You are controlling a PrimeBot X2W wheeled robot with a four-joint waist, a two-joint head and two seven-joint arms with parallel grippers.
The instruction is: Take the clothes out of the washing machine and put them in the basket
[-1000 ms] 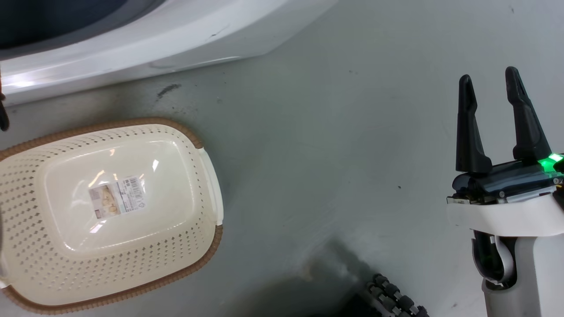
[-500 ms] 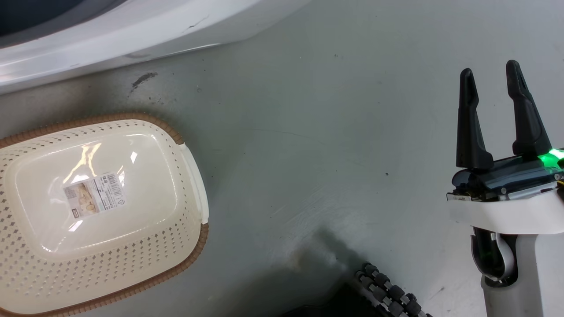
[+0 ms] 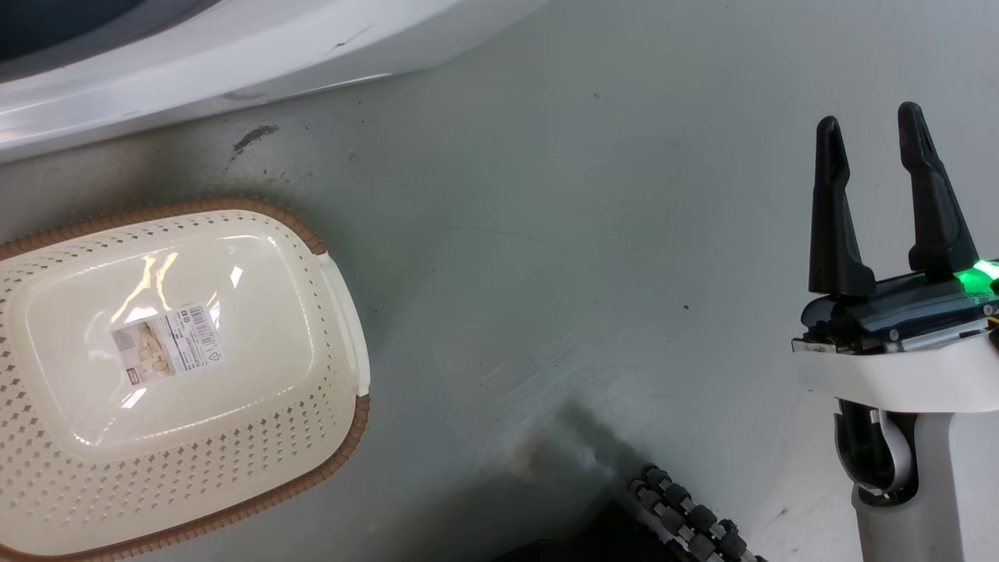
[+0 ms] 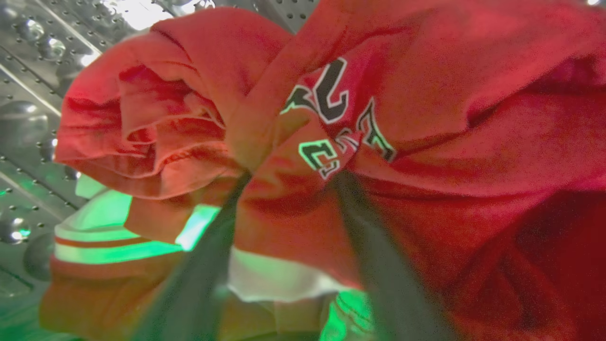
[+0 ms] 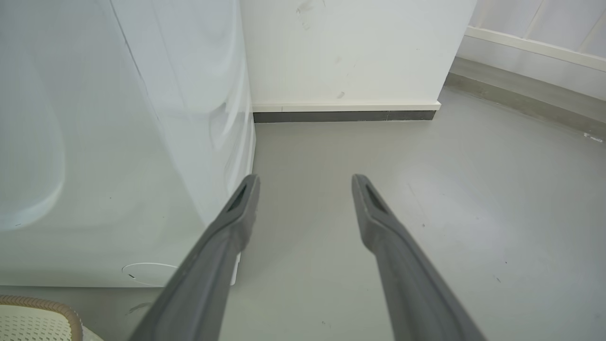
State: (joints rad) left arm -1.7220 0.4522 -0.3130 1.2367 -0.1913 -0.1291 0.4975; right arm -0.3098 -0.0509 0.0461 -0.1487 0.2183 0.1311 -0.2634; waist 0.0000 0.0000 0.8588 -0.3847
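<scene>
I expect the red jersey (image 4: 443,125) to come out in one piece and hang down around my left gripper when I pull, because folds spread to both sides of the wad (image 4: 292,196).
The clothes (image 4: 426,118), a bright red jersey with white trim and black-and-white lettering, lie bunched in the perforated steel drum (image 4: 28,118) of the washing machine (image 3: 234,55). My left gripper (image 4: 289,177) is pushed into the jersey. Its two fingers stand apart with a wad of red cloth between them, and their tips are buried in the folds. The cream basket (image 3: 343,437) stands empty on the floor at the left, below the washer's white front. My right gripper (image 3: 870,133) hovers open over bare floor at the right, holding nothing. Its wrist view shows the fingers (image 5: 236,213) beside the washer's side (image 5: 118,142).
The floor (image 3: 546,234) is grey with a dark smudge (image 3: 254,139) near the washer. A black ribbed wheel (image 3: 687,519) lies at the bottom edge. In the right wrist view, a white wall with a dark skirting (image 5: 345,116) stands behind the washer, and the basket's corner (image 5: 47,303) is at lower left.
The head camera shifted between 1.0 s and 0.5 s ago, sliding the basket and washer left and up in the picture. Since then nothing has visibly moved.
</scene>
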